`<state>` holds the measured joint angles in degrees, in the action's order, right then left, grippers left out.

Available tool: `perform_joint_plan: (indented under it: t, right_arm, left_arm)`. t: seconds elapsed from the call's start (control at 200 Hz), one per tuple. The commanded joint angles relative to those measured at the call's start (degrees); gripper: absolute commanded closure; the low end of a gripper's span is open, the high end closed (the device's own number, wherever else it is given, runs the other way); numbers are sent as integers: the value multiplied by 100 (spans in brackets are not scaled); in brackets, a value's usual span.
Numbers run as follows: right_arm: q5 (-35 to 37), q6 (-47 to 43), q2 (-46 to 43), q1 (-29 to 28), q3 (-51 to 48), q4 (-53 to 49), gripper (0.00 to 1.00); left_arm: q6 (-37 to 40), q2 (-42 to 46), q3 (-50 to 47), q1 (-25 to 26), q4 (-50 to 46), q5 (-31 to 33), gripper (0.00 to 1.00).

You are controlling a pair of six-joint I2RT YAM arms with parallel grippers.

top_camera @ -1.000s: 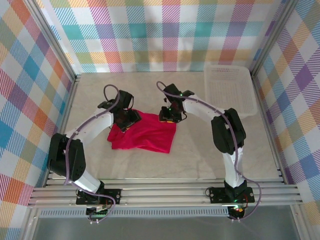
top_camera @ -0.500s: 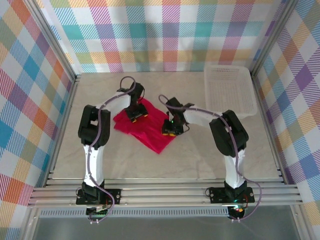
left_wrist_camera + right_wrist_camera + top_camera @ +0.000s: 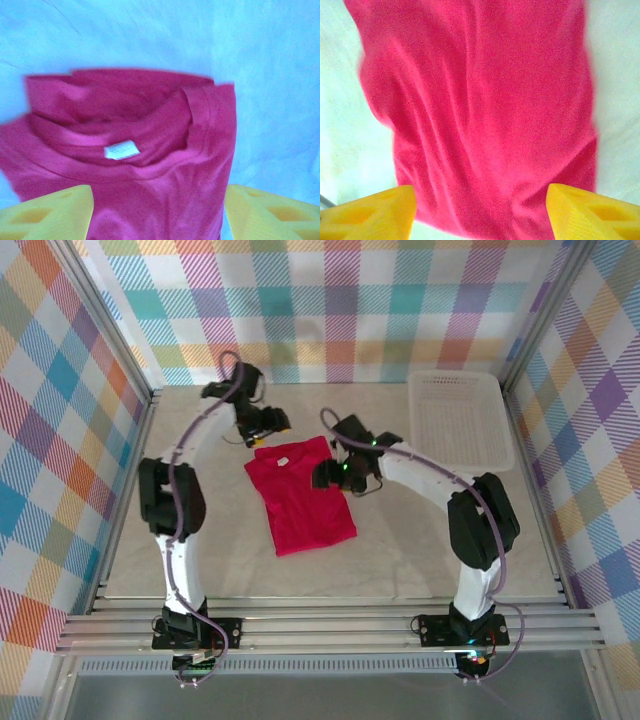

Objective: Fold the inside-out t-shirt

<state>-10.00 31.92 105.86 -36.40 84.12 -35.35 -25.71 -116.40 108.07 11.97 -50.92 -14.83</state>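
The t-shirt's hem [image 3: 316, 542] is loose and its tag faces up. The t-shirt will fold with its hem underneath when I lift and lower its neck end.
The inside-out t-shirt [image 3: 300, 497] lies flat on the table as a long, narrow red rectangle, neck end toward the back, its white tag [image 3: 283, 460] facing up. My left gripper [image 3: 264, 425] hovers just behind the neck end, open. In the left wrist view its yellow fingers [image 3: 55, 212] stand wide apart over the collar and tag [image 3: 120, 150]. My right gripper [image 3: 335, 472] is at the shirt's right edge, also open; in the right wrist view the red cloth [image 3: 485, 100] spreads flat under the gripper [image 3: 481, 192], not pinched.
A white mesh basket [image 3: 460, 420] stands at the back right of the table. Pale tabletop [image 3: 420, 540] surrounds the shirt. Checked walls enclose the back and both sides, and a metal rail [image 3: 330, 625] runs along the near edge.
The shirt went from a crumpled diagonal heap to a smooth, narrow rectangle. Both grippers opened and let go of the cloth. The left one drew back behind the collar.
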Motion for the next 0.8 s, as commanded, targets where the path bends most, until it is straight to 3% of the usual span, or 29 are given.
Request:
perform_joint_plan:
  t: [0.0,0.12,0.285,0.41,0.795]
  right_arm:
    - [-76,-643,550,296,548,352,25]
    - [-154,-974,1494,520,1553,301,23]
    - [-528,-1001,2543,760,2713,179,30]
    - [-720,-1008,2990,794,3248,57,35]
    - [-881,-1053,3696,819,3820,-68,35]
  left_arm:
    - [-130,334,-849,-505,452,-720,33]
    - [-372,510,-1812,-737,1382,-971,32]
    - [-399,390,-2456,-818,1911,-993,32]
    - [-384,213,-2593,-836,2020,-959,34]
    - [-891,-596,-2406,-716,2773,-1333,41]
